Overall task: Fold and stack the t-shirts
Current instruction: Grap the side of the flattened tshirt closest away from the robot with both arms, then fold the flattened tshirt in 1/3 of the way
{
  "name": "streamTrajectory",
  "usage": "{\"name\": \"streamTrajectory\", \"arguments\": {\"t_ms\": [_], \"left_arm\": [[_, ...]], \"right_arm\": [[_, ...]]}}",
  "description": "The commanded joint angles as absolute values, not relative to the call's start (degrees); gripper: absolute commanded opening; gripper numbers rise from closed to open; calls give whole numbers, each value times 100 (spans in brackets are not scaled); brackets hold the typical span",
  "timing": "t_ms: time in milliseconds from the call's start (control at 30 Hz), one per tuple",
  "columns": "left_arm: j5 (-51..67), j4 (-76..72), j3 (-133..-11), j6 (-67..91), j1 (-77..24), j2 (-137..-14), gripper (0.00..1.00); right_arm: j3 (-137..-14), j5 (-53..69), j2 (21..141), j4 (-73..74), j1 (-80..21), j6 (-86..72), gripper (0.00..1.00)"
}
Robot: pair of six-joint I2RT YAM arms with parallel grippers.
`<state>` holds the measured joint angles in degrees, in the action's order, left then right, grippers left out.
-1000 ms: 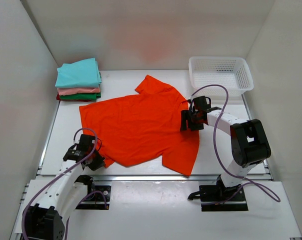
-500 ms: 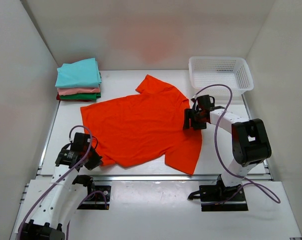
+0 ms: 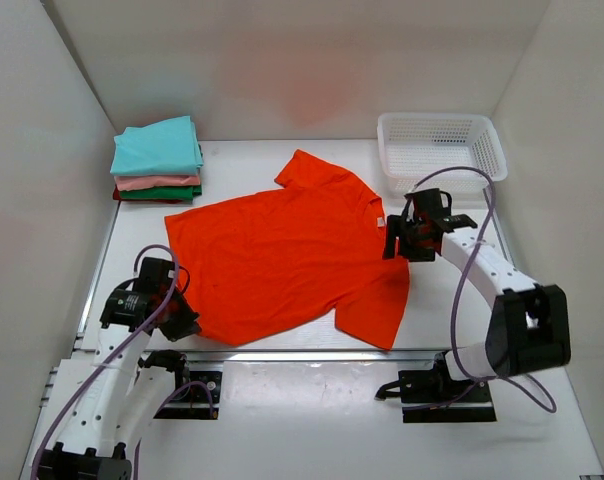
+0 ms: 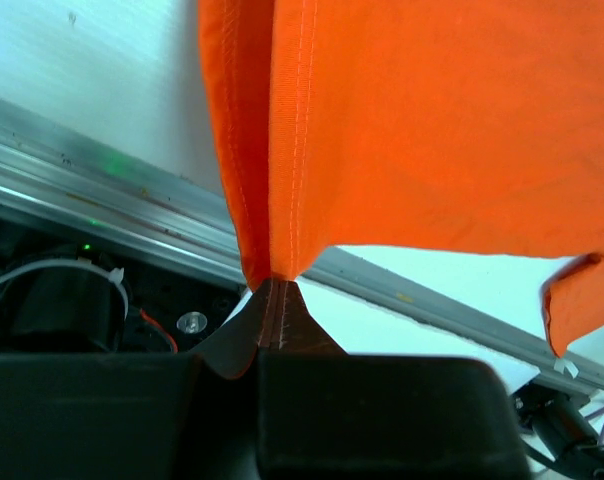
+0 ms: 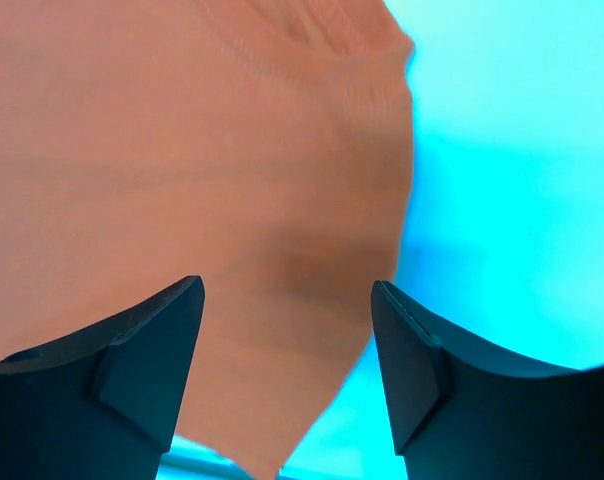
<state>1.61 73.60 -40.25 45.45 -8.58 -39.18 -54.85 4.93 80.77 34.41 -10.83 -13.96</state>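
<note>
I am going to carry the near shoulder of the orange-red t-shirt over it. The near sleeve [image 3: 380, 303] should follow in behind, bunched up, because it splays out [image 3: 366, 334] past the t-shirt's body.
A bright orange-red t-shirt [image 3: 282, 255] lies spread flat in the middle of the table, collar toward the right. My left gripper [image 3: 185, 324] is shut on its near-left hem corner; in the left wrist view the cloth [image 4: 432, 120] is pinched at the fingertips of that gripper [image 4: 272, 287] and stretches away from them. My right gripper [image 3: 396, 241] hovers open over the shirt's collar side; in the right wrist view the cloth [image 5: 182, 150] lies below the spread gripper [image 5: 287, 300], with nothing pinched. Folded t-shirts [image 3: 158, 160] in teal, pink, green and dark red are stacked at the back left.
A white mesh basket [image 3: 440, 121] stands at the back right, just behind my right arm. White walls close in the table on three sides. A metal rail [image 4: 102, 185] runs along the near edge below the shirt's hem.
My left gripper has drawn the hem corner toward the near left, and the shirt has slid and flattened. My right arm has swung out to the right and its jaws have widened slightly.
</note>
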Motion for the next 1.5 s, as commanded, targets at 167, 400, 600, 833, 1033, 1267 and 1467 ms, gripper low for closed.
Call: {"name": "streamTrajectory", "arguments": {"t_ms": [167, 400, 600, 833, 1033, 1267, 1467], "left_arm": [[544, 7621, -4307, 4289, -826, -4078, 0], [545, 7497, -4350, 4210, -774, -4157, 0], [571, 7453, -4412, 4149, -756, -4148, 0], [598, 7339, -4439, 4096, -694, -4192, 0], [475, 7172, -4719, 4149, -616, -4307, 0], [247, 6462, -4597, 4552, -536, -4070, 0], [9, 6135, -4553, 4622, -317, -4535, 0]], "right_arm": [[-4107, 483, 7014, 4158, -932, -1714, 64], [-4077, 327, 7285, 4261, -1440, -1933, 56], [-4175, 501, 7874, 4342, -1512, -1934, 54], [-4227, 685, 8314, 4377, -1626, -1820, 0], [-5648, 870, 7928, 5175, -1451, -1662, 0], [-6890, 1274, 8366, 5572, -1020, -1196, 0], [-7803, 1363, 9184, 5476, -1011, -1099, 0]]}}
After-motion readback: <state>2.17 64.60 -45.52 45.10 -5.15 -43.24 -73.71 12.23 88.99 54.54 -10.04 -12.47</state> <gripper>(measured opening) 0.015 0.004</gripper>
